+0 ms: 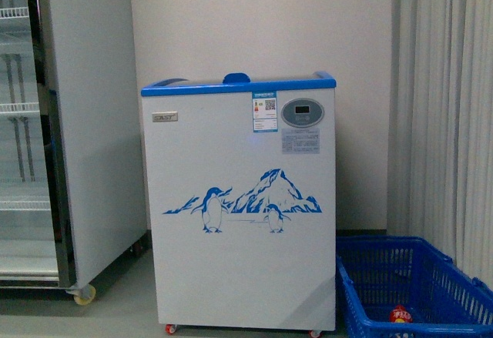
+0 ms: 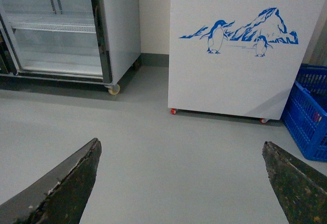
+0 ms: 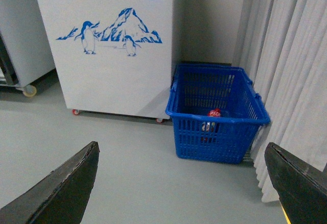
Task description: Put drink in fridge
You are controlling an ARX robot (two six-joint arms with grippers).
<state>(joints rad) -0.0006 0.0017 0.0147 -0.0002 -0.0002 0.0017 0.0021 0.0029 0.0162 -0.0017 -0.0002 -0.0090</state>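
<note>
Pale, brownish patches (image 3: 207, 132) can be seen through the basket's slots below the drink's red top (image 3: 214, 113), so the robot should expect a long bottle when it lifts the drink.
The fridge (image 1: 239, 207), a white chest freezer with a blue top rim and a penguin-and-mountain decal, stands against the wall straight ahead. It also shows in the left wrist view (image 2: 240, 55) and the right wrist view (image 3: 112, 50). The drink (image 3: 214, 114) lies inside a blue basket; its red top shows, also in the front view (image 1: 400, 315), and pale, brownish patches show through the basket's slots below it. My left gripper (image 2: 181, 183) is open and empty above bare floor. My right gripper (image 3: 181, 183) is open and empty above the floor, short of the basket. Neither arm shows in the front view.
The blue plastic basket (image 1: 431, 276) sits on the floor right of the freezer, seen too in the right wrist view (image 3: 217, 132). A tall grey upright cooler (image 1: 69, 122) with wire shelves stands left. White curtains (image 1: 451, 107) hang at the right.
</note>
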